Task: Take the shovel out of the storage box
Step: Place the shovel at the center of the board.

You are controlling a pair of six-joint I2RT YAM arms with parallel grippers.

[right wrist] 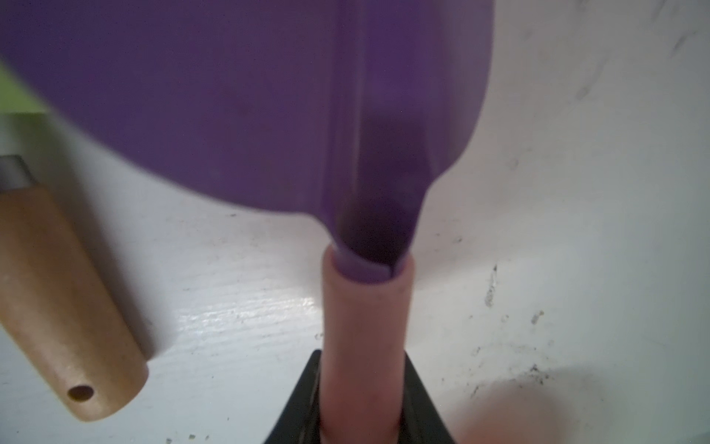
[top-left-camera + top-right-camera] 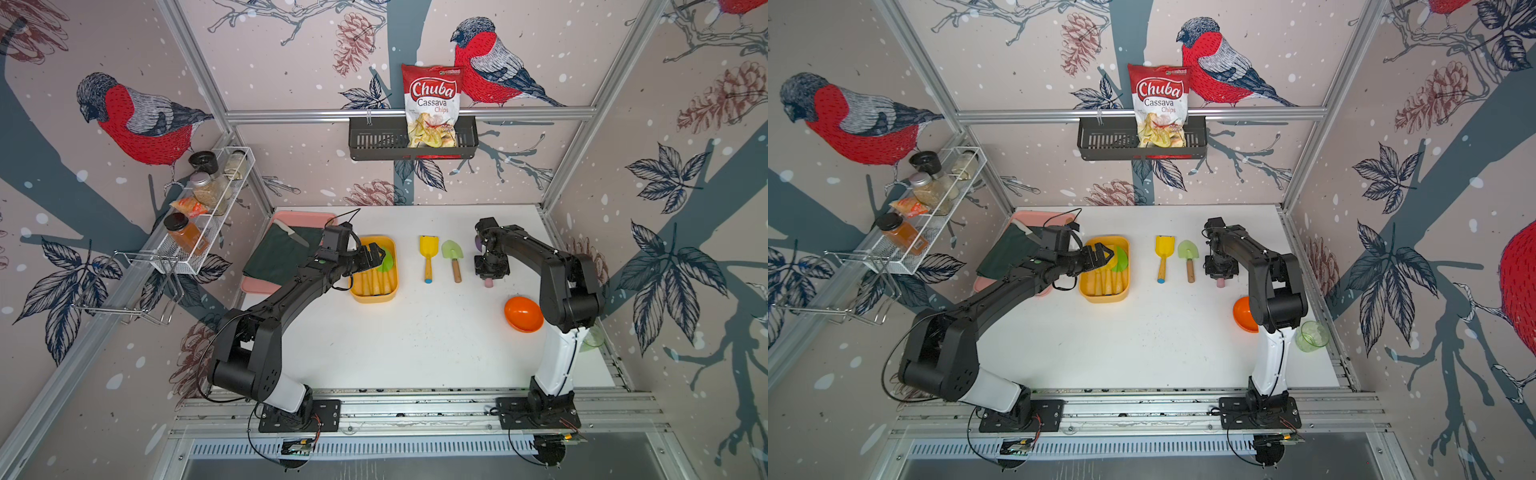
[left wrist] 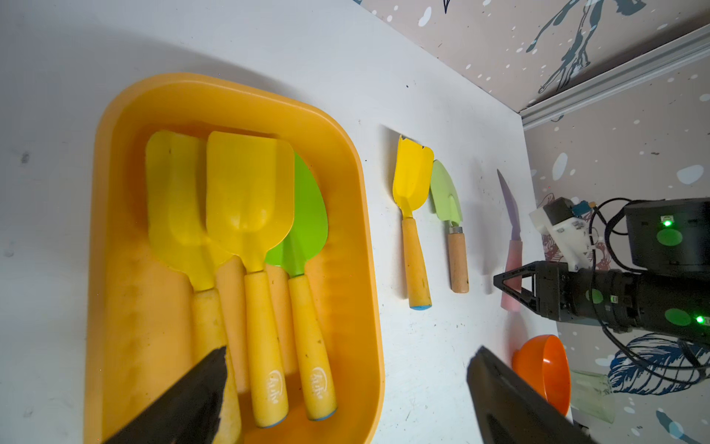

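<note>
I can see the middle shovel's blade (image 3: 250,185) lying on top of both neighbouring shovels, so I keep lowering my left gripper until its fingers close around the middle shovel's handle (image 3: 261,321).
The yellow-orange storage box (image 2: 392,286) (image 3: 230,88) holds three yellow-handled shovels side by side: two with yellow blades (image 3: 249,200) and one with a green blade (image 3: 307,215). My left gripper (image 2: 376,253) (image 3: 347,361) hovers open over their handle ends, touching none of them. My right gripper (image 2: 490,270) (image 1: 363,384) is shut on the pink handle (image 1: 365,315) of a purple-bladed shovel (image 1: 246,100), low over the table to the right of the box. Between them on the table lie a yellow shovel (image 2: 429,257) and a pale green shovel with a wooden handle (image 2: 452,257).
An orange bowl (image 2: 523,313) sits near the right arm's base, with a green glass (image 2: 1311,336) to its right. Left of the box, a pink tray (image 2: 253,286) carries a dark green cloth (image 2: 278,253) and a knife. Wire and black racks hang on the walls.
</note>
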